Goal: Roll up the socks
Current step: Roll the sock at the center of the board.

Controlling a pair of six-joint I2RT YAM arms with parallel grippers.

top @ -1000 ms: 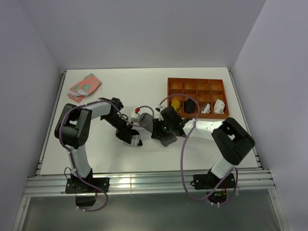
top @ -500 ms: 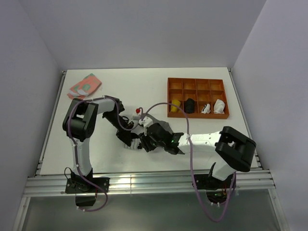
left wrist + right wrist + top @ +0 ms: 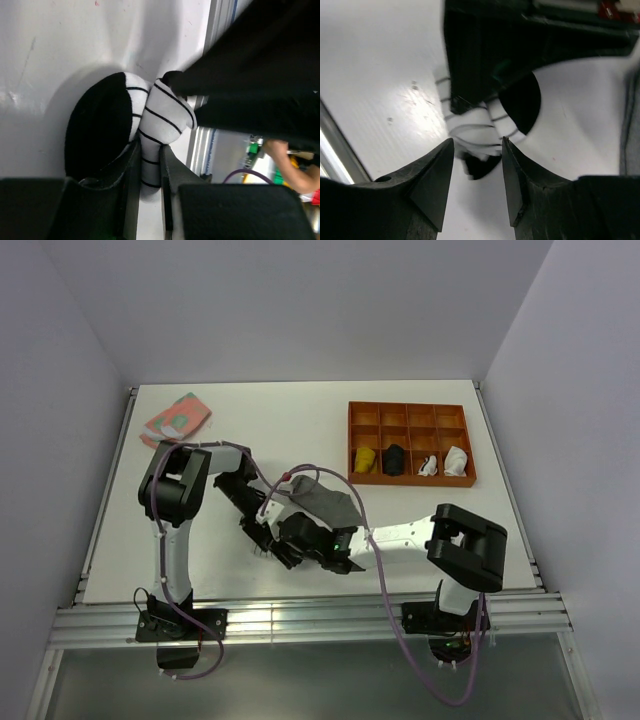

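Observation:
The sock's black tip (image 3: 481, 167) is the only part that my right gripper's open fingers reach, so my right gripper should move onto the striped roll (image 3: 471, 122) and pinch it before my left gripper opens.
The white sock with thin black stripes (image 3: 162, 117) lies bunched on the table, its large black part (image 3: 100, 130) toward the back. My left gripper (image 3: 150, 152) is shut on a fold of it. My right gripper (image 3: 477, 162) is open, its fingertips either side of the sock's near end (image 3: 472, 135) without pinching it. In the top view both grippers, left (image 3: 262, 536) and right (image 3: 288, 544), meet near the table's front and hide this sock. The grey sock (image 3: 326, 502) lies loose just behind the right arm.
An orange compartment tray (image 3: 410, 416) stands at the back right, holding a yellow bundle (image 3: 367, 459), a black bundle (image 3: 396, 459) and white bundles (image 3: 456, 460). A pink and green cloth (image 3: 176, 420) lies at the back left. The metal rail (image 3: 300, 615) runs along the front edge.
My right arm has swung left, from over the grey sock to the striped sock beside the left gripper. The grey sock now lies uncovered. My left gripper has kept its hold.

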